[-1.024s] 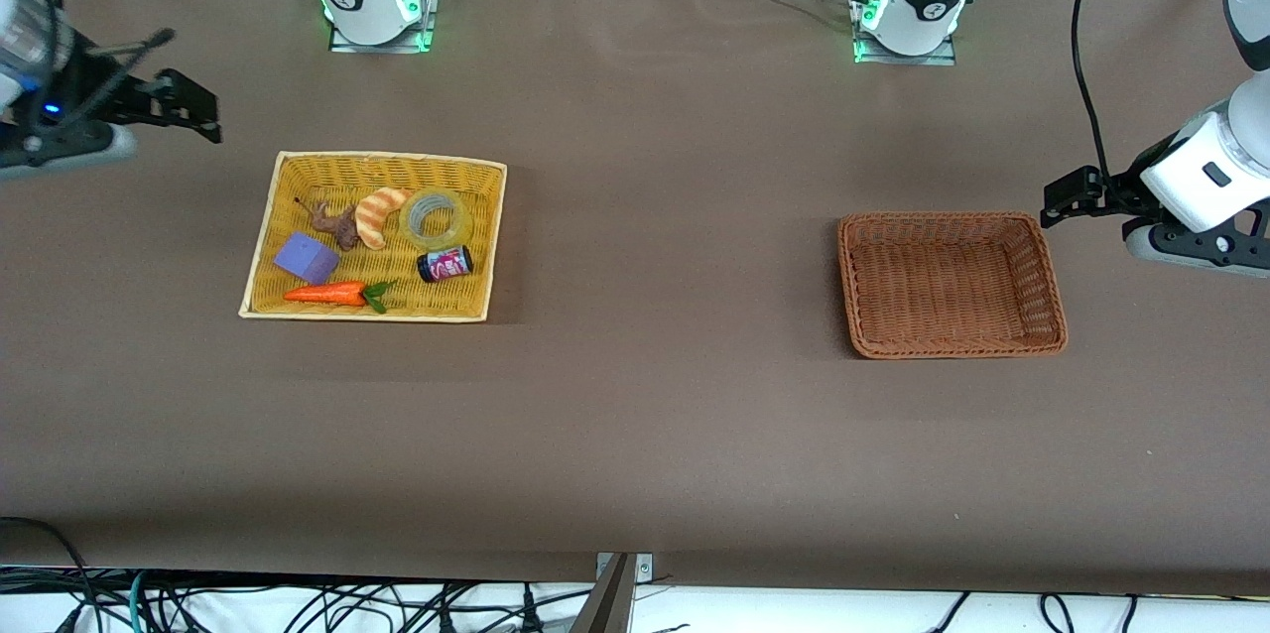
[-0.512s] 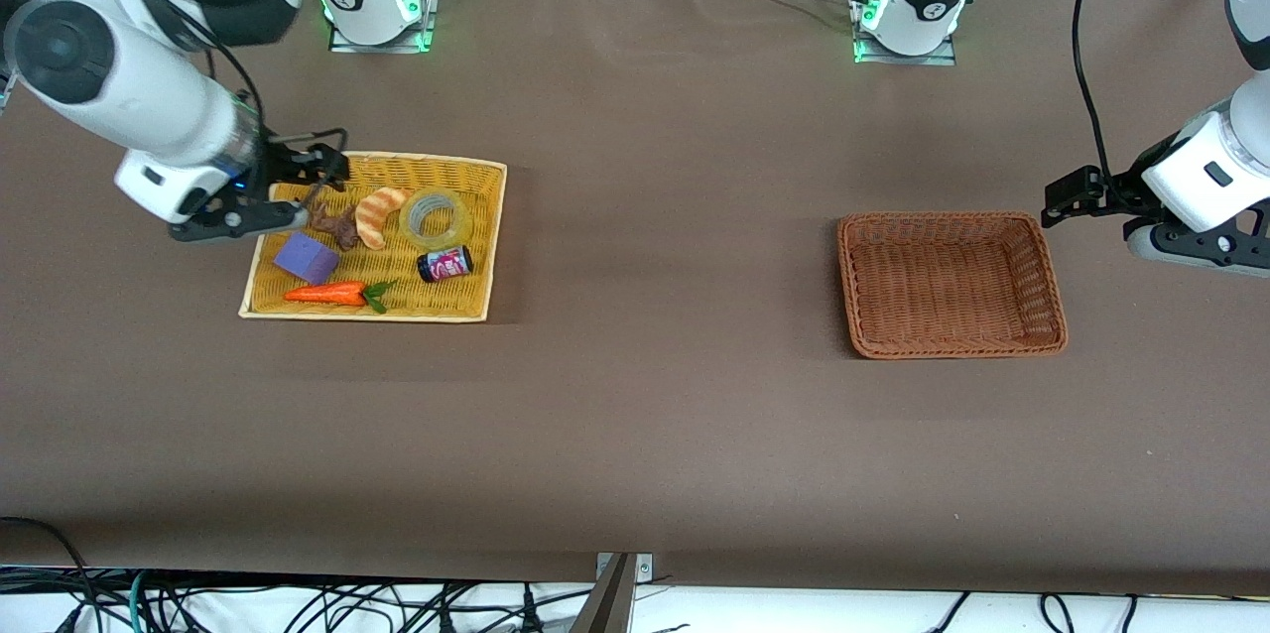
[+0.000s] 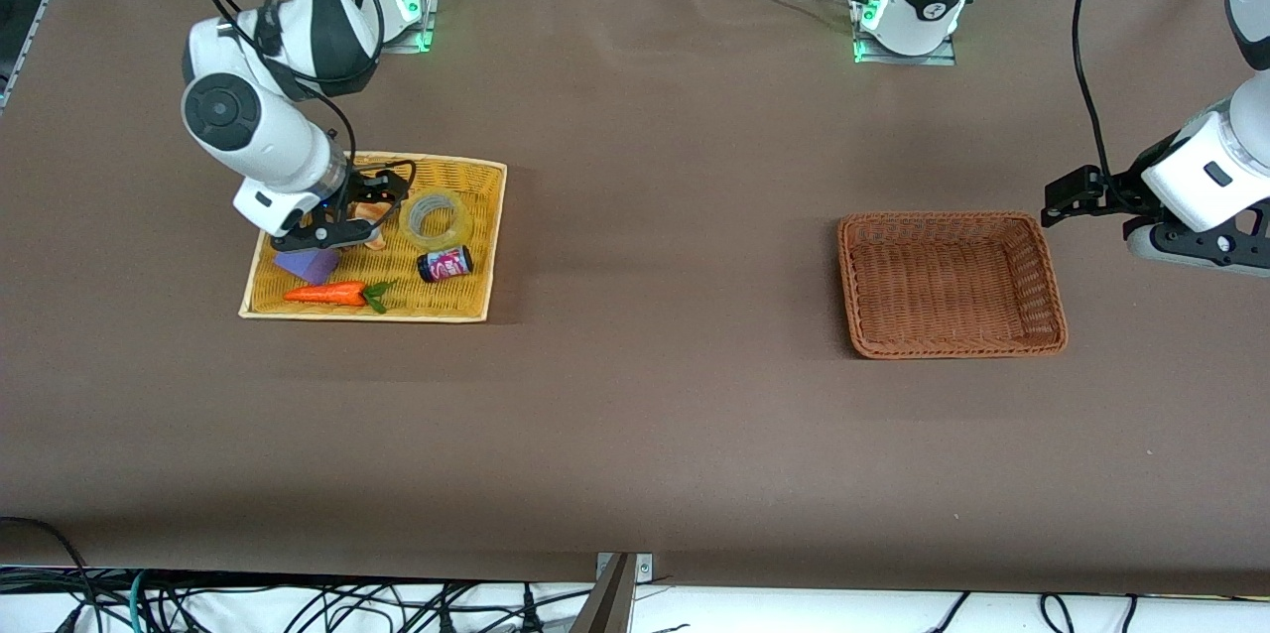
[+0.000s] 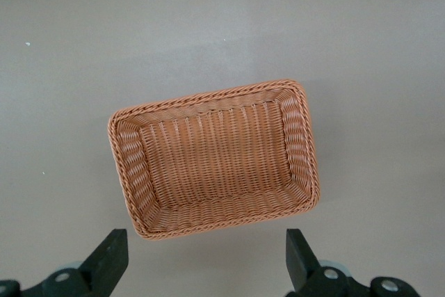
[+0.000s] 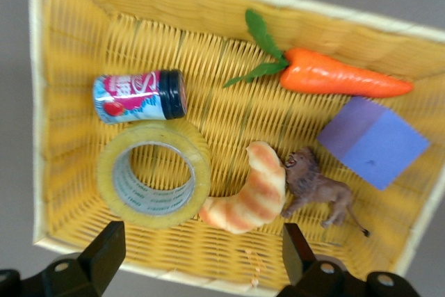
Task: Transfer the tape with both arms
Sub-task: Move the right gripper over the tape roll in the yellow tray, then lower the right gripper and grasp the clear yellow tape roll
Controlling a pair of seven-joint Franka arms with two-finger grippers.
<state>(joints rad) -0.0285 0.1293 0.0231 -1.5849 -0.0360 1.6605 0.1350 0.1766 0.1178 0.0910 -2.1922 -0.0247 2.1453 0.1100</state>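
My gripper is going to lift the tape [image 3: 460, 228], and the tape should then come free right away and leave the croissant toy behind, because their sides merely meet [image 5: 208, 201].
The tape [image 3: 438, 240], a translucent yellowish ring with a grey core, lies flat in the yellow basket [image 3: 365, 316], beside the croissant toy [image 3: 375, 210]. My right gripper [image 3: 383, 195] hangs open and empty over the yellow basket, above the croissant and close beside the tape. In the right wrist view the tape [image 5: 106, 176] sits between the open fingers' line [image 5: 200, 255] and the can [image 5: 139, 95]. My left gripper [image 3: 1058, 203] waits open and empty beside the brown basket [image 3: 952, 351], at the left arm's end of the table. The left wrist view shows its open gripper [image 4: 206, 262] above that basket's rim [image 4: 208, 96].
The yellow basket also holds a small dark can with a pink label [image 3: 444, 264], a carrot toy [image 3: 327, 294], a purple block [image 3: 310, 265] and a brown lion figure [image 5: 316, 189]. The brown basket holds nothing.
My right arm has swung in from the table's end and come down over the yellow basket, its gripper now over the croissant beside the tape. The left arm has not moved.
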